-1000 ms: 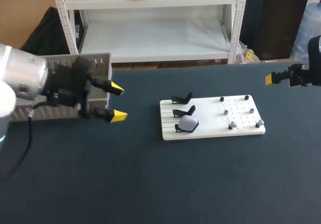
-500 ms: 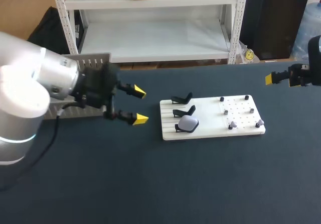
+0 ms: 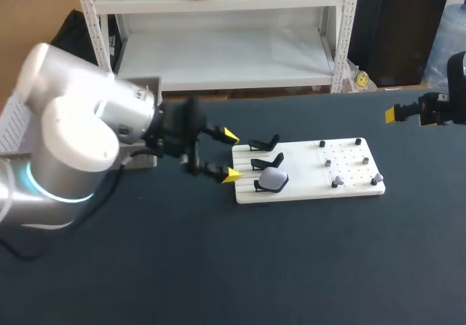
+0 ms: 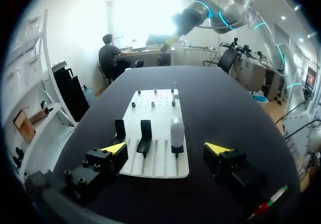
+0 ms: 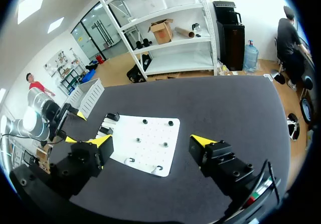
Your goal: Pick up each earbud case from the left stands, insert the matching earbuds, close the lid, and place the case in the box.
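I expect the lid of the shut earbud case [image 3: 273, 178] to swing aside and stay attached when I open the case. The slots under it should be empty, because small earbuds [image 3: 377, 178] sit out on the pegs.
A white earbud case [image 3: 274, 180] stands on the nearest of three black stands at the left end of the white board [image 3: 349, 170]. The other two stands [image 3: 265, 145] are empty. Small earbuds [image 3: 336, 183] sit on pegs at the board's right end. My left gripper [image 3: 231, 154] is open at the board's left edge, level with the stands. In the left wrist view the case [image 4: 176, 132] is just ahead of the open left gripper [image 4: 166, 148], slightly toward one finger. My right gripper [image 5: 150, 143] hangs open far right of the board [image 5: 150, 133].
A grey slotted box [image 3: 140, 89] stands at the table's back left, mostly hidden behind my left arm. The right wrist view shows the same box [image 5: 89, 91] beyond the board. Dark tabletop lies in front of and to the right of the board.
My left arm has swung right from in front of the box to the board's left edge, its gripper still open. The right arm has not moved.
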Controlling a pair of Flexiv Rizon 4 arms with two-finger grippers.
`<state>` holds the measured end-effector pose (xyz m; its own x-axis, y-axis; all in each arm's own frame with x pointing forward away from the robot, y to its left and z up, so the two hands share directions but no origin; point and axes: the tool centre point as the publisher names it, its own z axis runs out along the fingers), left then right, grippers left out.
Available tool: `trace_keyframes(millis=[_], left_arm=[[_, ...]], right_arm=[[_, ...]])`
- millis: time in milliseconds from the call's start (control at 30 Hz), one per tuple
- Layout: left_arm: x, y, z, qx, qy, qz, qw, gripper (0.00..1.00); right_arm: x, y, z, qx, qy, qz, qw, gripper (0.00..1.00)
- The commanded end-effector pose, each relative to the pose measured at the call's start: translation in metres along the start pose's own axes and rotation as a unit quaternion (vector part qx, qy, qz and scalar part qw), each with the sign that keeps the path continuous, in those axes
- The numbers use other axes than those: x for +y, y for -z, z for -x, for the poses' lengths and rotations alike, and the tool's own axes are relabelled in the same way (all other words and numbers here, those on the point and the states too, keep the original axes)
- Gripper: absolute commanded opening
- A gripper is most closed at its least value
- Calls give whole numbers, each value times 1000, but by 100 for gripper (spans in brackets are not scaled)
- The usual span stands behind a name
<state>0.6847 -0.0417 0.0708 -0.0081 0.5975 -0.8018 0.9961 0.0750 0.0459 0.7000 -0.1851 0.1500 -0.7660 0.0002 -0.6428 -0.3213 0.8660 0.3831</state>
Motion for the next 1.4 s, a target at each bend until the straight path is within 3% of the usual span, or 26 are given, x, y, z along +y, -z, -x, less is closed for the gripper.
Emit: trace_keyframes(millis=[33, 233, 333, 833, 967, 1400], left_arm=[[2, -22, 3, 2, 2, 3, 1000, 100], [-6, -33, 0, -7, 15, 11, 1000, 100], [-10, -33, 3, -31, 21, 8, 999, 100], [-10, -33, 3, -31, 21, 8, 999, 100], [-13, -30, 0, -32, 37, 29, 998, 100], [-20, -45, -3, -16, 37, 24, 999, 100]], right_arm=[[0, 0, 0, 0, 0, 0, 1000, 100], [0, 0, 0, 0, 0, 0, 1000, 100], [0, 0, 0, 0, 0, 0, 1000, 100], [0, 0, 0, 0, 0, 0, 1000, 100], [0, 0, 0, 0, 0, 0, 1000, 100], [0, 0, 0, 0, 0, 0, 1000, 100]])
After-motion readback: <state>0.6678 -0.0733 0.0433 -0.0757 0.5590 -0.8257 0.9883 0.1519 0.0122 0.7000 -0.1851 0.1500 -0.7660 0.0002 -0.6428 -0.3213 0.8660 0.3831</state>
